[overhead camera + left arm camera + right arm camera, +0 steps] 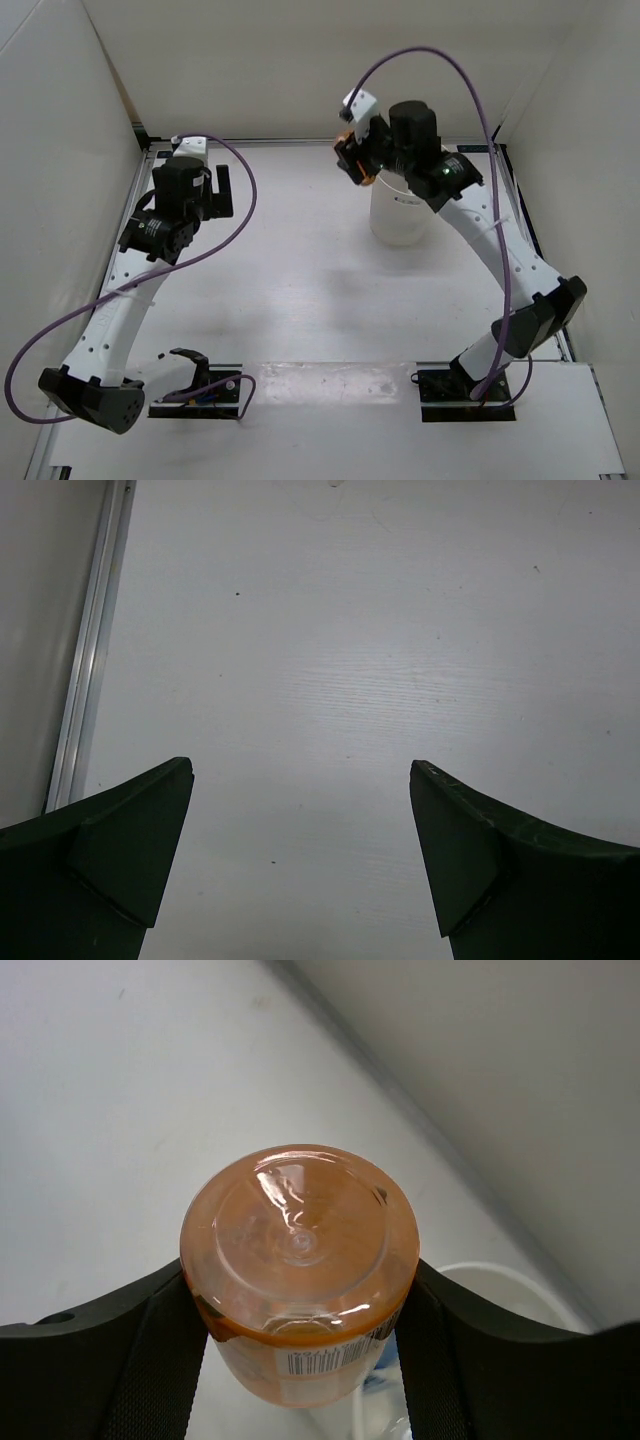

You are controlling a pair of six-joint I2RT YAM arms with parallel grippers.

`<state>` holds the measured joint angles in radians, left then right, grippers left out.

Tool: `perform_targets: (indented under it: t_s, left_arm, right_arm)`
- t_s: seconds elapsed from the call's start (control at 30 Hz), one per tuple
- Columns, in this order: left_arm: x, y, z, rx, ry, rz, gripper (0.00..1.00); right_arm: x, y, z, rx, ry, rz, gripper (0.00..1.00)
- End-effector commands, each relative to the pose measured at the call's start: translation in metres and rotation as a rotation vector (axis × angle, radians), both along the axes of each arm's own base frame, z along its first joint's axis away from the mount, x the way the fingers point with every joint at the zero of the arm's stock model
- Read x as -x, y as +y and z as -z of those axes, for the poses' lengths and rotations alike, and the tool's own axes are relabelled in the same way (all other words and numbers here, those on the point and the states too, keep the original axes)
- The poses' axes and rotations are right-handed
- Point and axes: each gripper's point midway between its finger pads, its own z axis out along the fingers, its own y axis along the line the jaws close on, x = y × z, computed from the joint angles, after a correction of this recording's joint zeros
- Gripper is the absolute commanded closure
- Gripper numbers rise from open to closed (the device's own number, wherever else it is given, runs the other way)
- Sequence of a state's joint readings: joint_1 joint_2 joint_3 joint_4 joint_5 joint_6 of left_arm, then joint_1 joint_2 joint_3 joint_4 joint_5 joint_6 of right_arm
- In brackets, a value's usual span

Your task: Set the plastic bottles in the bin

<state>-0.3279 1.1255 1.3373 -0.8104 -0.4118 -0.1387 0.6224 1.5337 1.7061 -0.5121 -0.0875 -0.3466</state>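
My right gripper should carry on carrying the orange bottle (300, 1250), which hangs above the white bin's rim, until it is over the bin's opening (488, 1305), then let it go.
My right gripper (352, 160) is shut on the orange bottle (367, 181) and holds it in the air at the far left rim of the white bin (398, 222). In the right wrist view the bottle's base (300, 1230) faces the camera, held between both fingers (150, 1340), with the bin's rim (500, 1278) below right. Something blue (385, 1375) shows under the bottle, inside the bin. My left gripper (222, 190) is open and empty at the far left. Its fingers (130, 840) hang over bare table. No other bottles show on the table.
White walls close in the table on the left, back and right. A metal rail (90, 660) runs along the left edge next to my left gripper. The right arm covers most of the bin's opening in the top view.
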Motion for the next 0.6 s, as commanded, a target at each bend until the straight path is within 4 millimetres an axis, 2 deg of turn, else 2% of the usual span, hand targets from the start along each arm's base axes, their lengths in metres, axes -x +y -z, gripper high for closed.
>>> perform_targets:
  t_s: [0.0, 0.03, 0.07, 0.1, 0.17, 0.2, 0.27, 0.33, 0.37, 0.43, 0.47, 0.5, 0.57]
  left_arm:
    - [-0.007, -0.009, -0.011, 0.043, -0.038, 0.034, 0.0]
    - [-0.007, -0.009, -0.012, 0.039, -0.042, 0.036, 0.0]
    - [-0.008, -0.009, -0.011, 0.041, -0.038, 0.034, 0.0]
    - [-0.009, -0.01, -0.011, 0.042, -0.037, 0.034, 0.0]
    - [-0.009, -0.011, -0.01, 0.046, -0.037, 0.035, 0.0]
    - [-0.01, -0.011, -0.009, 0.045, -0.034, 0.036, 0.0]
    - [-0.009, -0.011, -0.01, 0.046, -0.034, 0.038, 0.0]
    - [-0.01, -0.011, -0.009, 0.046, -0.033, 0.034, 0.0]
    - [-0.009, -0.011, -0.008, 0.045, -0.028, 0.035, 0.0]
    - [-0.01, -0.01, -0.009, 0.042, -0.029, 0.032, 0.0]
    - [-0.009, -0.01, -0.008, 0.041, -0.024, 0.033, 0.0]
    - [-0.009, -0.011, -0.009, 0.045, -0.025, 0.035, 0.0]
    - [-0.009, -0.011, -0.008, 0.047, -0.025, 0.032, 0.0]
  right_arm:
    - [-0.046, -0.016, -0.049, -0.086, -0.104, 0.117, 1.0]
    - [-0.058, -0.011, -0.037, -0.062, -0.085, 0.104, 1.0]
    - [-0.072, -0.028, -0.049, -0.071, -0.112, 0.146, 1.0]
    - [-0.081, -0.033, -0.062, -0.093, -0.146, 0.173, 1.0]
    - [-0.106, -0.046, -0.061, -0.122, -0.132, 0.262, 1.0]
    - [-0.117, -0.068, -0.072, -0.152, -0.14, 0.321, 1.0]
    - [-0.131, -0.081, -0.059, -0.133, -0.12, 0.353, 1.0]
    - [-0.138, -0.088, -0.049, -0.12, -0.104, 0.371, 1.0]
    - [-0.142, -0.097, -0.034, -0.1, -0.079, 0.42, 0.98]
    - [-0.145, -0.105, -0.029, -0.101, -0.074, 0.449, 0.98]
    - [-0.146, -0.109, -0.017, -0.083, -0.053, 0.468, 0.97]
    - [-0.148, -0.115, -0.017, -0.087, -0.054, 0.483, 0.96]
    - [-0.148, -0.116, -0.009, -0.094, -0.026, 0.496, 0.96]
